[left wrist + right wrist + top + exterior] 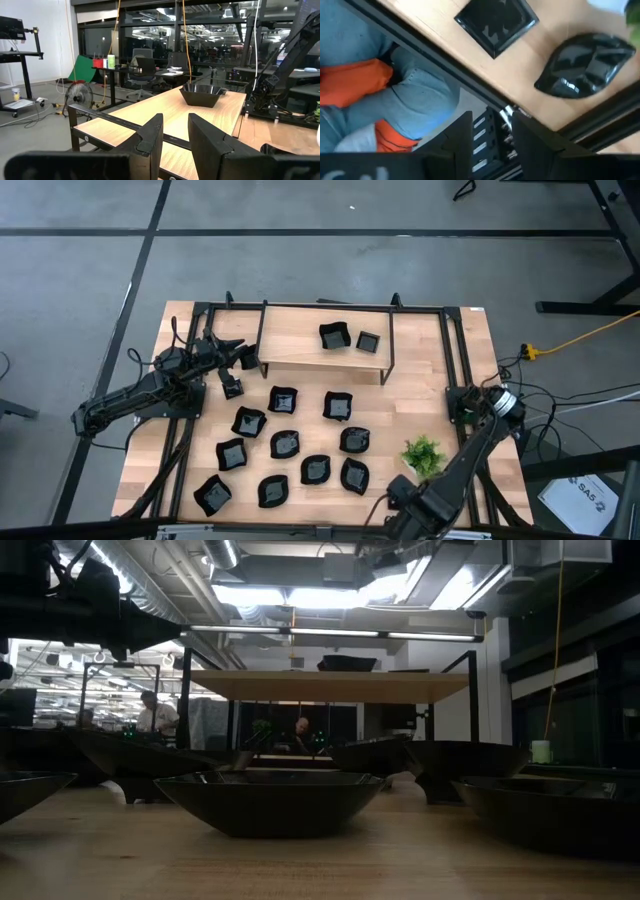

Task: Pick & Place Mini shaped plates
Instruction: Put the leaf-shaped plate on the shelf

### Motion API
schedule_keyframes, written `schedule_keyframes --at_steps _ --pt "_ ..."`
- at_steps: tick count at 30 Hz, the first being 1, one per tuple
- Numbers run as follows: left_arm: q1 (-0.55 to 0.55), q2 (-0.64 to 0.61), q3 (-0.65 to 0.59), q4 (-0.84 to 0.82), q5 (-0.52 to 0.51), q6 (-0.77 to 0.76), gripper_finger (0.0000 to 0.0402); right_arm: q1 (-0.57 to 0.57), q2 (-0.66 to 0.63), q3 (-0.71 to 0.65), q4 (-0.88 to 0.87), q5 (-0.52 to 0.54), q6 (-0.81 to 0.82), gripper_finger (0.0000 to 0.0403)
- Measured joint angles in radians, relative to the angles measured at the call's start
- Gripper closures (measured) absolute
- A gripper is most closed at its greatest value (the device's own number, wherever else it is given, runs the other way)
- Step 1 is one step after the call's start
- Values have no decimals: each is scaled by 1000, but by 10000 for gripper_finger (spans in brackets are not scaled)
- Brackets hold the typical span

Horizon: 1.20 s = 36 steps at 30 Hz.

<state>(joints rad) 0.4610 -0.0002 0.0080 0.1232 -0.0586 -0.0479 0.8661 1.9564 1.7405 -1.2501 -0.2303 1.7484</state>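
Note:
My open right gripper should keep lowering to the leaf-shaped plate point(585, 64), which lies clear of the square plate, tip toward my gripper, until my fingers straddle that tip point(541, 84).
Several mini shaped plates point(284, 445), small and glossy black, lie scattered on the wooden table. Two more point(335, 336) sit on the raised wooden shelf point(300, 345) at the far side. My left gripper point(240, 372) hovers open at the shelf's left end and points level along the shelf; its wrist view shows one shelf plate point(201, 95) ahead. My right gripper point(398, 498) hangs open over the table's near edge, pointing down, with nothing between its fingers point(492, 135). A square plate point(496, 22) and a leaf-shaped plate point(587, 65) lie just beyond it.
A small green potted plant point(423, 452) stands at the near right, beside my right arm. A black metal frame point(450, 350) runs around the table. A person in jeans with an orange garment point(355, 82) sits at the near edge, below my right gripper.

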Motion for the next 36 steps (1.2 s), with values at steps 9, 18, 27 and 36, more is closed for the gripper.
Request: schedule_keyframes --at_steps 9,18,27,36 --pt "0 0 0 0 0 0 315 37 46 0 -6 -1 107 265" --pt "0 0 0 0 0 0 315 40 127 0 -95 -29 84 265" --pt "0 0 0 0 0 0 315 48 208 0 -128 -24 67 265" --pt "0 0 0 0 0 0 315 71 277 0 -164 10 53 265"
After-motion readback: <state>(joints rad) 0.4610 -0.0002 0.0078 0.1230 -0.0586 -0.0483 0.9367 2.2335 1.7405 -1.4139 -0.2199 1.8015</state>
